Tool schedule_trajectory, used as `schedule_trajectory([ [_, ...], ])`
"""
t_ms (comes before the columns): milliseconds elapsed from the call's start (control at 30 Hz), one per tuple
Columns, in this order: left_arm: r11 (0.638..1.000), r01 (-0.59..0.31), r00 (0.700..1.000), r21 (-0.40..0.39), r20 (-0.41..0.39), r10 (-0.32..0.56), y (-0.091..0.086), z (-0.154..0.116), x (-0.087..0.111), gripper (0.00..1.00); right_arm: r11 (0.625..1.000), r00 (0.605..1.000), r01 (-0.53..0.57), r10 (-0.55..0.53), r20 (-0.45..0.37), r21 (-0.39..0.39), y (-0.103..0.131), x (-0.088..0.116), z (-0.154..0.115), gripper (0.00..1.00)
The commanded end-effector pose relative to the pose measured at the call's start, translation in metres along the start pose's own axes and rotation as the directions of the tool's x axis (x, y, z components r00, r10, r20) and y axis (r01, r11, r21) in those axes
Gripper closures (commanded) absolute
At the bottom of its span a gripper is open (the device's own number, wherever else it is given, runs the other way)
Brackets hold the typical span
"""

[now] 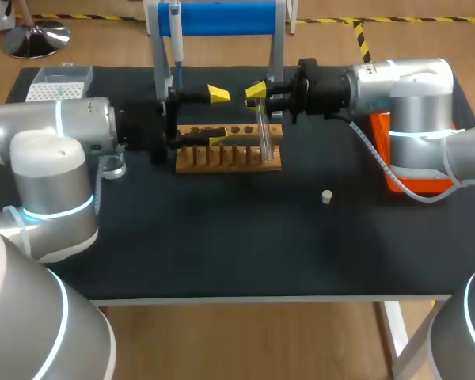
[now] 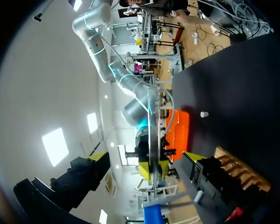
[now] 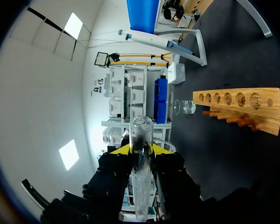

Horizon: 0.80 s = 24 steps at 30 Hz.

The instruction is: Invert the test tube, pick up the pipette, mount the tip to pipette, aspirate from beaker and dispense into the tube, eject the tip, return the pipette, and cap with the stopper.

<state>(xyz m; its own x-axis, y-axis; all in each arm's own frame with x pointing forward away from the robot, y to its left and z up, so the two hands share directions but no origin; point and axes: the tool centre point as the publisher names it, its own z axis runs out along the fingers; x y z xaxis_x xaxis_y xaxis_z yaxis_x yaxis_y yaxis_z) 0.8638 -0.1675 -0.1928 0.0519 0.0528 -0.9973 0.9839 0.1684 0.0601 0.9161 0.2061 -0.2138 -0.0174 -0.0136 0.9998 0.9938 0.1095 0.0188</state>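
Observation:
The wooden rack (image 1: 220,150) is shorter than the test tube (image 1: 264,133), so the test tube will stand with its top sticking up when I lower it in.
My right gripper (image 1: 257,93) is shut on a clear glass test tube (image 1: 264,134), which lies nearly level, pointing front to back, over the right end of the wooden rack (image 1: 222,158). In the right wrist view the test tube (image 3: 141,177) runs between the yellow tips of the right gripper (image 3: 141,151). My left gripper (image 1: 218,117) stands open just left of it, above the rack. From the left gripper (image 2: 147,158), the tube (image 2: 150,135) is ahead of the spread fingers, not touched. The pipette (image 1: 176,39) hangs on its blue-topped stand (image 1: 222,17). A small white stopper (image 1: 327,196) lies on the mat.
A white tip box (image 1: 59,83) sits at the back left. A glass beaker (image 1: 112,167) stands beside my left arm. An orange tray (image 1: 416,180) lies under my right arm. In the right wrist view the rack (image 3: 238,107) and beaker (image 3: 185,107) lie ahead.

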Motion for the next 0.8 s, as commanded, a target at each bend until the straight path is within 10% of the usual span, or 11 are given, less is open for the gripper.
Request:
schedule_trajectory([
  [33, 1.000, -0.002, 1.000, -0.001, 0.003, 0.002, -0.005, 0.019, 0.003, 0.00, 1.000, 1.000, 0.000, 0.000, 0.002, 0.004, 0.000, 0.000, -0.001, 1.00],
  [800, 0.998, 0.020, 1.000, 0.052, 0.023, -0.021, -0.054, 0.062, 0.009, 0.00, 1.000, 1.000, 0.000, 0.000, 0.002, 0.004, 0.000, 0.000, -0.001, 1.00],
])
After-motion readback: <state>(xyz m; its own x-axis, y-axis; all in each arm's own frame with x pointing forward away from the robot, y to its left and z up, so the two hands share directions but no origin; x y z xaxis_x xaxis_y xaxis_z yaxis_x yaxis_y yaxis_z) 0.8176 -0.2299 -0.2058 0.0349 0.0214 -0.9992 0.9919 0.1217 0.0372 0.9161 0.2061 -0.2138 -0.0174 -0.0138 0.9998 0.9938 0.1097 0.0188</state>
